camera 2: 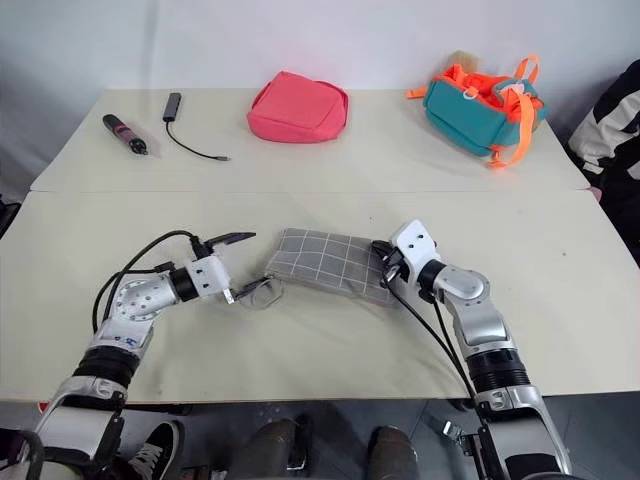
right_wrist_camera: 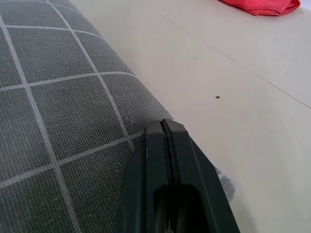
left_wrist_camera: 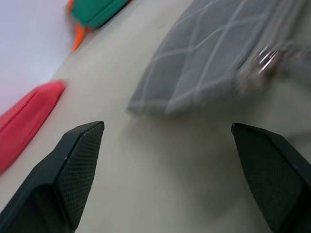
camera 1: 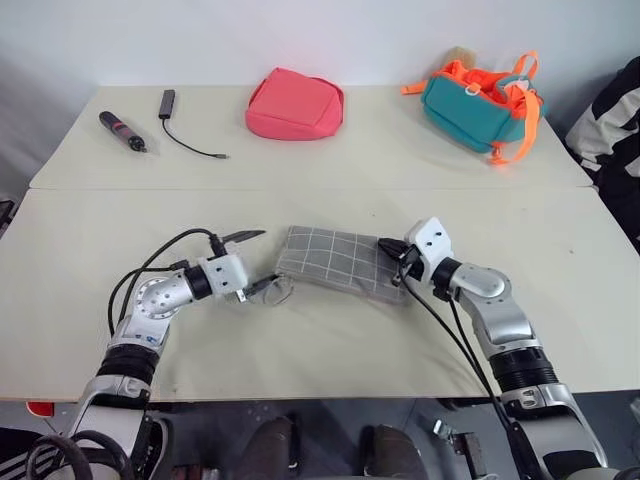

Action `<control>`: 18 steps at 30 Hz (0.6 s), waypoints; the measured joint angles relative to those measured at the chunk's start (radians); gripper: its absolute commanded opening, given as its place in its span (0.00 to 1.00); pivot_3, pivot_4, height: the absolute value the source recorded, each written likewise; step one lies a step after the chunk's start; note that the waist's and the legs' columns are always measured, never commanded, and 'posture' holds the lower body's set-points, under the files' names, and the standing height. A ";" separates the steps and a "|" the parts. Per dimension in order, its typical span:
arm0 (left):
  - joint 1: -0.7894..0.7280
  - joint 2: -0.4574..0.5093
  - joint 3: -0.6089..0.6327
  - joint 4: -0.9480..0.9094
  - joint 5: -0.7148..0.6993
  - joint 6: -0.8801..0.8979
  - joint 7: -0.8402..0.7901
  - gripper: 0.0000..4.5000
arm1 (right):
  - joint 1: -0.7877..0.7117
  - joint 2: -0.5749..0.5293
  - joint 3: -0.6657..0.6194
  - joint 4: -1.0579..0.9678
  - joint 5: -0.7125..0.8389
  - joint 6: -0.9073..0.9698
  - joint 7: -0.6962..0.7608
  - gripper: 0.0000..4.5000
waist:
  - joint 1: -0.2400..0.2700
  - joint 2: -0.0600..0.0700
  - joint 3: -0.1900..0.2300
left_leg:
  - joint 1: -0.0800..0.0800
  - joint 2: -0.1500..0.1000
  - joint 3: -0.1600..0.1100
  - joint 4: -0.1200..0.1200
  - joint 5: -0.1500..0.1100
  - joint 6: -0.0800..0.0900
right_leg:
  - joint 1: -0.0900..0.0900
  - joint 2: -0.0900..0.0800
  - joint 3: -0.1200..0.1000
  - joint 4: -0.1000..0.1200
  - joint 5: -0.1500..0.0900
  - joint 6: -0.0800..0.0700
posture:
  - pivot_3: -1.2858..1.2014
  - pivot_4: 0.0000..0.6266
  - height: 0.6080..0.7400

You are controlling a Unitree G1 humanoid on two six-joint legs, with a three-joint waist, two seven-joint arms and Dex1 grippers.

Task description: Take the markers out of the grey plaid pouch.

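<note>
My left gripper needs to clamp the pouch's cloth next to the zip's loop before my right gripper unzips the pouch, because my right gripper is holding the pouch's end far from that loop.
The grey plaid pouch lies flat at the middle of the near table. My right gripper is shut on the fabric at the pouch's right edge, and the right wrist view shows its fingers pressed together over the grid cloth. My left gripper is open just off the pouch's left end, its two fingers spread wide with nothing between them. The zip's small ring loop lies at that end, close to the lower finger. The markers are hidden.
On the far table lie a coral-pink pouch, a teal-and-orange bag, a black pen-like tool and a black cable with an adapter. A seam joins the two tables. A striped sleeve shows at far right.
</note>
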 measured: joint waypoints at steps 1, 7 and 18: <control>-0.013 -0.001 -0.006 0.015 0.009 -0.015 0.002 1.00 | 0.001 0.000 0.000 -0.002 0.000 0.000 0.000 0.01 | 0.000 0.000 0.000 | 0.000 0.000 0.000 0.000 0.000 0.000 | 0.000 0.000 0.000 0.000 0.000 0.000 | 0.52 0.24 1.00; -0.084 -0.021 -0.036 0.105 0.062 -0.062 0.052 0.91 | 0.017 0.002 -0.001 -0.037 -0.001 0.005 -0.002 0.00 | 0.001 0.000 0.000 | 0.000 0.000 0.000 0.000 0.000 0.001 | 0.000 0.000 0.000 0.000 0.000 0.000 | 0.52 0.24 1.00; -0.100 -0.043 -0.066 0.141 0.063 -0.136 0.049 0.12 | 0.029 0.002 -0.001 -0.060 -0.004 0.025 -0.006 0.00 | 0.000 0.000 0.000 | 0.000 0.000 0.000 0.001 0.000 0.001 | 0.000 0.000 0.000 0.001 0.000 0.000 | 0.52 0.24 1.00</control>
